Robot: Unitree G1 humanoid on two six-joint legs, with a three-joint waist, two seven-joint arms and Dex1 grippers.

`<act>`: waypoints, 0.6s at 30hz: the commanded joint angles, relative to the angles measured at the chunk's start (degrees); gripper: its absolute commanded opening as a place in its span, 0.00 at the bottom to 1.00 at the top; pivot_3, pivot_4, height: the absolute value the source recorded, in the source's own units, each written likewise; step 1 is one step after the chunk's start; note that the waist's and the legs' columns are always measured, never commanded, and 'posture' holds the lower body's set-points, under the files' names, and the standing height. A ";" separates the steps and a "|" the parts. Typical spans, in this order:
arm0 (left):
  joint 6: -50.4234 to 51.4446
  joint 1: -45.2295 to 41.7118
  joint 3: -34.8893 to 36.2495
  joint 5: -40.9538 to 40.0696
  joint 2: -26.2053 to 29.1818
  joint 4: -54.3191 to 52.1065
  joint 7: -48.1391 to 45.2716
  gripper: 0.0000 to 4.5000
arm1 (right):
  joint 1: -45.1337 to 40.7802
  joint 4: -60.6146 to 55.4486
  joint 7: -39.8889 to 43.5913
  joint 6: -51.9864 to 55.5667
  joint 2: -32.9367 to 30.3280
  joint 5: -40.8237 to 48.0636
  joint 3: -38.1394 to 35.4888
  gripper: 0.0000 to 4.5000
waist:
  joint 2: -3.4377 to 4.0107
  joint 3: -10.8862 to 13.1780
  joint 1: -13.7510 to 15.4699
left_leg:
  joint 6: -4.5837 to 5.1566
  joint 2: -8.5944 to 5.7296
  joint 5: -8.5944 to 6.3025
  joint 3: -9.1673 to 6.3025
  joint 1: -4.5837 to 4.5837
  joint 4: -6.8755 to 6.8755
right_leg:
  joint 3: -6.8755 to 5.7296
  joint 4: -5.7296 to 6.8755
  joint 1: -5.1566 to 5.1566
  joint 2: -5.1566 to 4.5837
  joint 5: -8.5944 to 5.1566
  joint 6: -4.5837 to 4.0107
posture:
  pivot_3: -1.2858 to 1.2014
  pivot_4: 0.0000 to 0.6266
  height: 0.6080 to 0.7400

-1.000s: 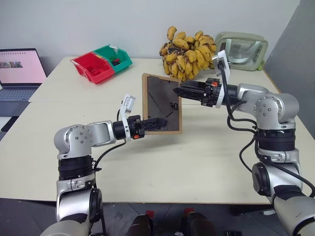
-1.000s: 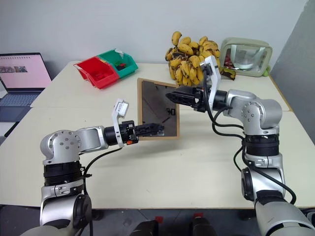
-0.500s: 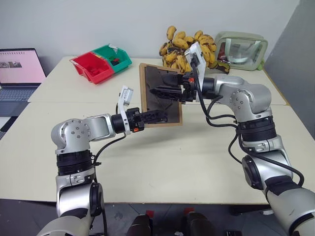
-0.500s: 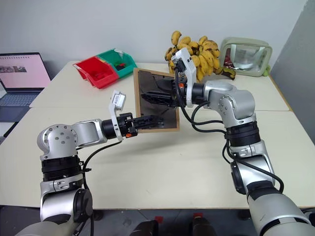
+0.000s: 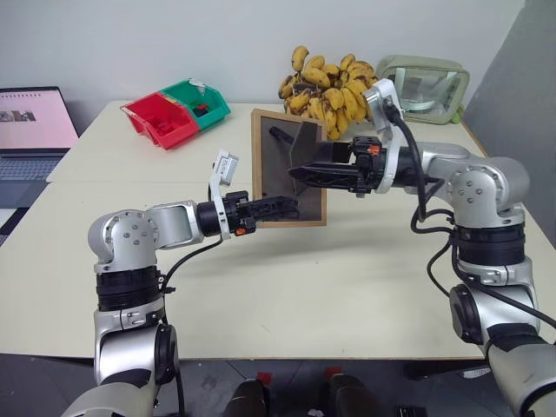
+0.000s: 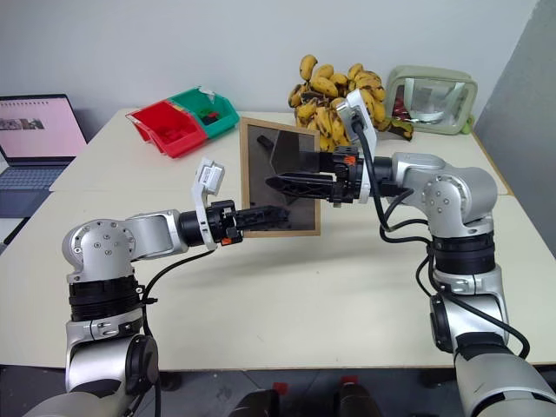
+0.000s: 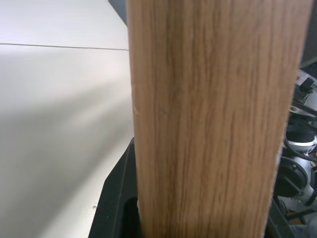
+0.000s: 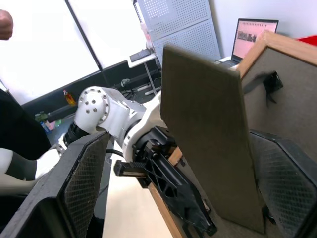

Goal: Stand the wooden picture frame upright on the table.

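Note:
The flap (image 5: 303, 143) is folded out from the frame's dark back, so I should move my right gripper away and grab the frame's free side edge (image 5: 324, 207) with it before I stand the frame up.
The wooden picture frame (image 5: 276, 169) is held upright above the table (image 5: 347, 278), its dark back towards me. Its stand flap (image 5: 309, 143) is folded out from the back. My left gripper (image 5: 274, 207) is shut on the frame's left edge, near the bottom; the left wrist view shows the light wood edge (image 7: 208, 119) between its black fingers (image 7: 116, 198). My right gripper (image 6: 274, 184) reaches in level from the right and is open. In the right wrist view the flap (image 8: 208, 134) stands between its fingers (image 8: 84, 188) with a gap on each side.
A bunch of bananas (image 5: 326, 87) and a pale green case (image 5: 424, 87) sit at the back right. Red and green bins (image 5: 174, 113) are at the back left, and a laptop (image 5: 30, 130) is at the far left. A seam crosses the tabletop.
My right gripper reached across the frame's back, then drew back to the right. The stand flap now sticks out from the back. The left gripper kept its hold.

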 commanded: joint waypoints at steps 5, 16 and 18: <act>-0.58 -0.12 0.16 -2.78 0.24 -2.59 -0.88 0.23 | 6.25 -5.57 -4.88 -5.99 -6.61 -4.73 -1.91 1.00 | 0.00 0.00 0.16 | 0.00 -0.01 0.00 0.01 -0.01 0.01 | 0.01 -0.01 0.00 0.00 0.00 0.00 | 0.52 0.24 1.00; 11.52 1.18 8.03 -15.60 1.64 0.64 4.89 0.23 | 21.79 5.15 -12.07 -75.49 -19.84 -43.51 9.33 1.00 | -0.02 0.01 -0.02 | 0.01 -0.02 0.00 0.09 -0.08 0.10 | 0.04 0.00 -0.02 0.05 -0.02 0.05 | 0.52 0.24 1.00; 12.17 0.93 7.46 -22.02 3.46 4.05 7.21 0.23 | 19.48 14.65 -21.47 -98.65 -20.76 -56.15 12.99 1.00 | -0.01 0.01 -0.22 | 0.01 -0.03 0.01 0.20 0.02 0.14 | 0.11 0.04 -0.01 0.08 0.00 0.10 | 0.52 0.24 1.00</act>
